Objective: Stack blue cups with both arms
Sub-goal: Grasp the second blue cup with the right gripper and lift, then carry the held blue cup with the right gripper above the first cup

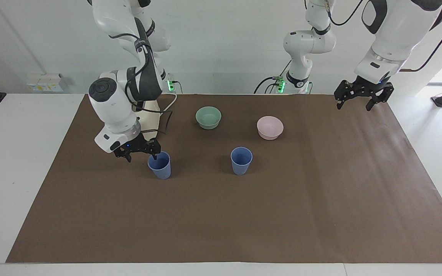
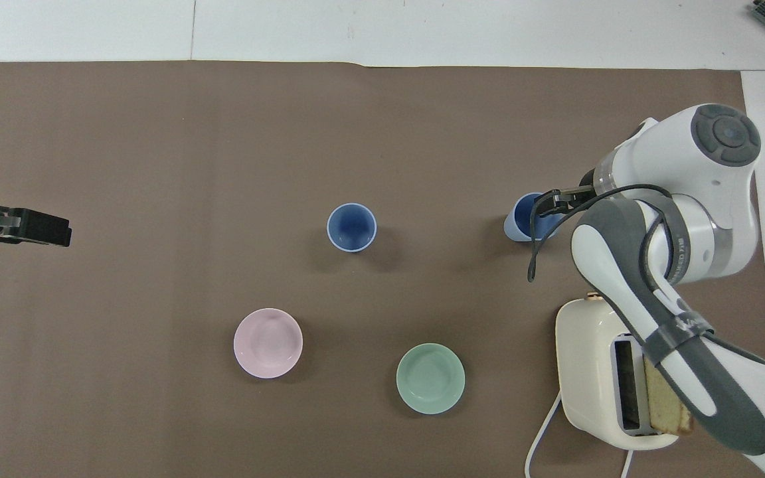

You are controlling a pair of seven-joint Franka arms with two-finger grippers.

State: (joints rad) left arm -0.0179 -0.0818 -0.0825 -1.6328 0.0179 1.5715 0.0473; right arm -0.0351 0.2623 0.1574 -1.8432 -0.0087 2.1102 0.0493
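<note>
The middle blue cup's empty inside point(image 2: 352, 228) gets narrower toward its bottom, so I expect the other blue cup point(image 2: 518, 224) to fit deep inside when the robot lowers it.
Two blue cups stand upright on the brown mat. One cup point(image 1: 241, 161) point(image 2: 351, 227) is in the middle, farther from the robots than the pink bowl. The other cup point(image 1: 159, 166) point(image 2: 518, 224) stands toward the right arm's end, farther from the robots than the toaster. My right gripper point(image 1: 141, 155) point(image 2: 550, 202) is low beside this cup and open, with one fingertip at the rim and the other outside. It holds nothing. My left gripper point(image 1: 355, 102) point(image 2: 37, 227) hangs open and empty, high over the mat's edge at the left arm's end.
A mint-green bowl point(image 1: 208, 117) point(image 2: 430, 378) and a pink bowl point(image 1: 269, 127) point(image 2: 267, 343) sit nearer the robots than the cups. A cream toaster point(image 1: 149, 117) point(image 2: 588, 358) with a bread slice point(image 2: 667, 406) in it stands under the right arm, its cord trailing toward the robots.
</note>
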